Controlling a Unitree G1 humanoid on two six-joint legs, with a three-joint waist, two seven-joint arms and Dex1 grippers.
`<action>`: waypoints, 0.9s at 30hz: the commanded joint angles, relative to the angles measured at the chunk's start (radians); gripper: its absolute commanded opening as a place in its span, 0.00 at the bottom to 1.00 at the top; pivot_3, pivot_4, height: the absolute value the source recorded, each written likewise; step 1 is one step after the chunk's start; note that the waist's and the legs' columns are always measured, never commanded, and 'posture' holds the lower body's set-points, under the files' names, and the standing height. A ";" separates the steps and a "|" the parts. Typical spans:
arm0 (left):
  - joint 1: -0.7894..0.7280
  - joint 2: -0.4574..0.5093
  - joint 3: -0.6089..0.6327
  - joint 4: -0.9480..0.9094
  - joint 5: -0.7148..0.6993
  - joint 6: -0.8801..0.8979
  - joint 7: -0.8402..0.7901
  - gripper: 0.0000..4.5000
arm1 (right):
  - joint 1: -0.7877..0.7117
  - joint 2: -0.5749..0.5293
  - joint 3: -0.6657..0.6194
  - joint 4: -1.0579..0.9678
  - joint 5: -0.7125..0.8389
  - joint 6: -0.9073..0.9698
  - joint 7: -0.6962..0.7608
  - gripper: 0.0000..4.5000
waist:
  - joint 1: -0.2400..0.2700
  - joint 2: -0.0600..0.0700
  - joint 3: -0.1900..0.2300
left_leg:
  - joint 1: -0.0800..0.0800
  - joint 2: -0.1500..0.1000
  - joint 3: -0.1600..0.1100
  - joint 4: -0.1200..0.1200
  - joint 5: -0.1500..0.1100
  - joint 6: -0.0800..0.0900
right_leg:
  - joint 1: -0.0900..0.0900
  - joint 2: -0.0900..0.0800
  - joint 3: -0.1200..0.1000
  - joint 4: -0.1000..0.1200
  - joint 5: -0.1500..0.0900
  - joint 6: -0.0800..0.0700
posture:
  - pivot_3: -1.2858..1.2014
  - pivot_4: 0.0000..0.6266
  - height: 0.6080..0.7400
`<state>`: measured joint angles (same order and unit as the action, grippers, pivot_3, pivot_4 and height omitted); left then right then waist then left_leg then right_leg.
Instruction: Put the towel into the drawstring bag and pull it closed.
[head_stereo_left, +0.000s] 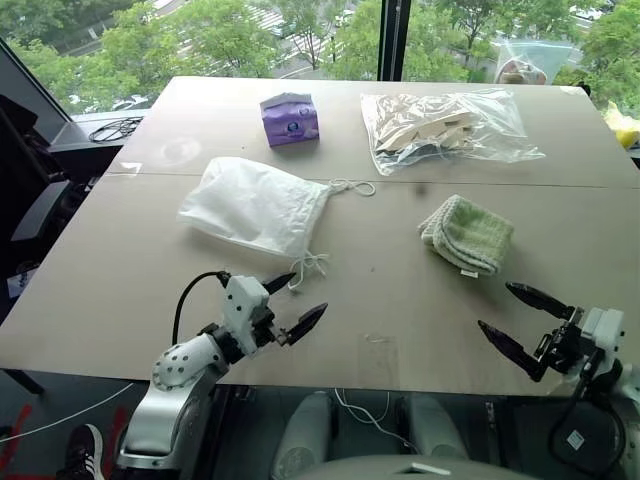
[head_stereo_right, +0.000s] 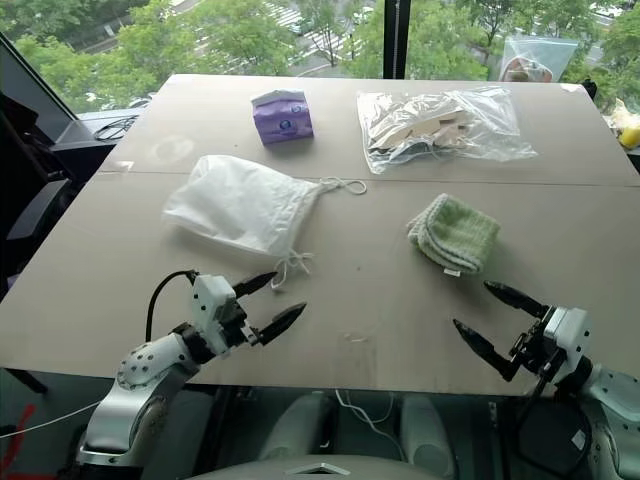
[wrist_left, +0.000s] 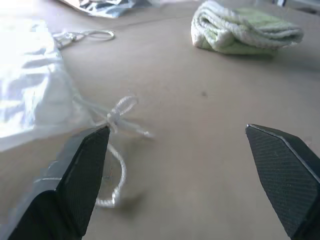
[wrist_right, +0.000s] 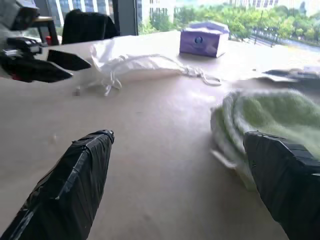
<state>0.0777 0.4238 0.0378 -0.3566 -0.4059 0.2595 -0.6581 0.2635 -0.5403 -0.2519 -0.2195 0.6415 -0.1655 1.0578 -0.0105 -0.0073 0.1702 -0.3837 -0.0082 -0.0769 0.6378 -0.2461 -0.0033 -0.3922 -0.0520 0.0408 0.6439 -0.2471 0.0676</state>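
The towel (head_stereo_left: 472, 232) rests in soft, loosely rounded folds (head_stereo_left: 441, 238), so it will bunch up into a heap when the robot pushes it into the drawstring bag.
The white drawstring bag (head_stereo_left: 255, 205) lies flat on the table's left half, its mouth to the right and its cords (head_stereo_left: 312, 265) trailing toward the near edge. Folded on the right half is the pale-green towel (head_stereo_left: 467, 234). My left gripper (head_stereo_left: 296, 301) hovers open just near of the cords, empty; in the left wrist view the knotted cord (wrist_left: 117, 116) lies by one fingertip (wrist_left: 92, 150). My right gripper (head_stereo_left: 520, 318) is open near the front edge, a short way in front of the towel (wrist_right: 270, 117), touching nothing.
A purple tissue pack (head_stereo_left: 290, 118) stands at the back centre. A clear plastic bag of beige items (head_stereo_left: 445, 125) lies at the back right, with another small bag (head_stereo_left: 530, 62) by the window. The table's seam (head_stereo_left: 400, 182) runs across the middle.
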 joint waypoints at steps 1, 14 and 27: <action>-0.077 -0.021 -0.034 -0.056 0.053 0.106 0.127 1.00 | -0.040 -0.019 -0.011 -0.093 0.059 0.057 -0.017 0.99 | 0.000 0.000 0.000 | 0.000 0.000 0.000 0.000 0.000 0.000 | 0.000 0.000 0.000 0.000 0.000 0.000 | 0.52 0.24 1.00; -0.278 -0.149 -0.204 0.088 0.549 0.097 0.584 1.00 | -0.075 -0.012 0.000 -0.104 0.028 0.099 -0.037 0.99 | -0.001 -0.001 0.000 | 0.000 -0.005 -0.002 0.000 0.000 0.000 | 0.002 0.000 0.000 0.000 0.003 -0.002 | 0.52 0.24 1.00; -0.322 -0.158 -0.175 0.260 0.716 0.003 0.715 0.58 | -0.054 0.000 -0.014 -0.053 0.010 0.058 0.003 1.00 | 0.001 -0.001 0.000 | -0.001 -0.006 -0.002 0.001 0.000 0.000 | 0.002 0.000 -0.001 0.000 0.003 -0.001 | 0.52 0.24 1.00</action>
<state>-0.2520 0.2669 -0.1624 -0.0825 0.2937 0.2757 0.0432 0.2029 -0.5436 -0.2396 -0.2610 0.6470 -0.0868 1.0529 -0.0099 -0.0085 0.1703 -0.3843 -0.0140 -0.0792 0.6391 -0.2460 -0.0035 -0.3906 -0.0523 0.0398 0.6439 -0.2438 0.0662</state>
